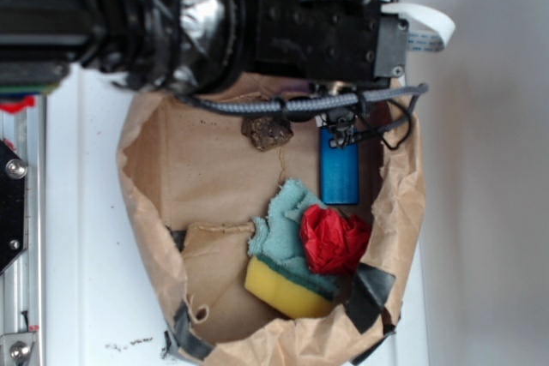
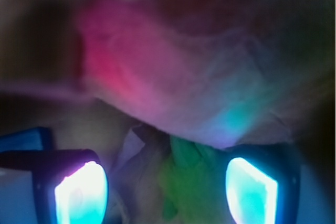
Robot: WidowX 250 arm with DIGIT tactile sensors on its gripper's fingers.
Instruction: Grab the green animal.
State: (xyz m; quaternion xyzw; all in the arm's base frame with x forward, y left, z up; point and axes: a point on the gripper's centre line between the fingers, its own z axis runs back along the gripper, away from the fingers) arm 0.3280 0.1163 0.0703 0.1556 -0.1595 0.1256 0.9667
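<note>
My open fingers are on both sides of the green animal [image 2: 190, 169], so my gripper keeps going down over its body [image 2: 194, 192] until it is well inside them, then closes.
In the wrist view a blurred lime-green fuzzy shape, the green animal [image 2: 197, 182], lies between my two glowing fingertips, nearer the right one. My gripper [image 2: 167, 190] is open, with the left finger [image 2: 81, 195] and the right finger well apart on either side of it. I cannot tell whether a finger touches it. In the exterior view the black arm [image 1: 257, 15] spans the top and hides both the gripper's jaws and the green animal beneath it.
A brown paper-lined bin [image 1: 146, 177] holds a yellow sponge with a green top [image 1: 287, 291], a teal cloth [image 1: 287, 216], a red crumpled thing [image 1: 333, 239], a blue rectangular block [image 1: 340, 173] and a dark brown lump [image 1: 268, 132]. A pink-red blur [image 2: 121, 72] lies ahead in the wrist view.
</note>
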